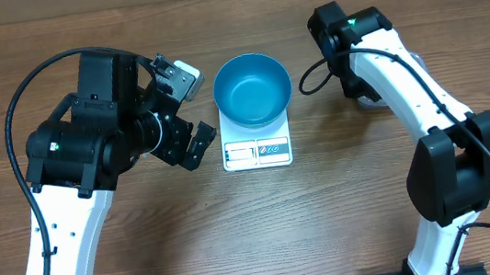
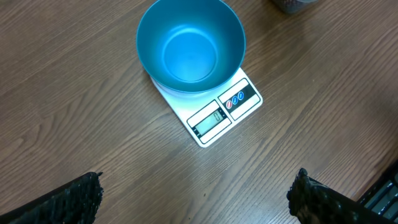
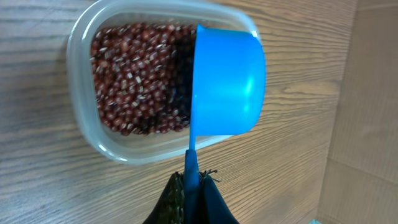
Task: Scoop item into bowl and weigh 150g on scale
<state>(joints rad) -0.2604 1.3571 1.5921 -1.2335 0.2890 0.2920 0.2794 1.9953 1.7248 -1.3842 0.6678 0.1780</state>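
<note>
The blue scoop is over the tub's end [image 3: 239, 78] with its opening toward the beans, so my right gripper should sweep it back through the beans [image 3: 137, 81] opening first.
The empty blue bowl [image 1: 251, 89] [image 2: 189, 46] stands on the white scale [image 1: 258, 152] [image 2: 217, 115]. To the left of the scale my left gripper [image 1: 191, 111] [image 2: 196, 199] is open, with bare wood between its fingers. In the right wrist view my right gripper [image 3: 193, 186] is shut on the thin handle of a blue scoop [image 3: 227, 81]. The scoop is turned on its side over the right end of a clear tub [image 3: 78, 93]. Dark red-brown beans [image 3: 140, 78] fill the tub. Overhead, the right arm [image 1: 384, 57] covers most of the tub.
The tub sits right of the scale; a corner of the tub [image 2: 292, 5] shows at the top of the left wrist view. A paler strip [image 3: 367, 93] runs along the right of the right wrist view. A black cable [image 1: 312, 79] loops between the bowl and the right arm.
</note>
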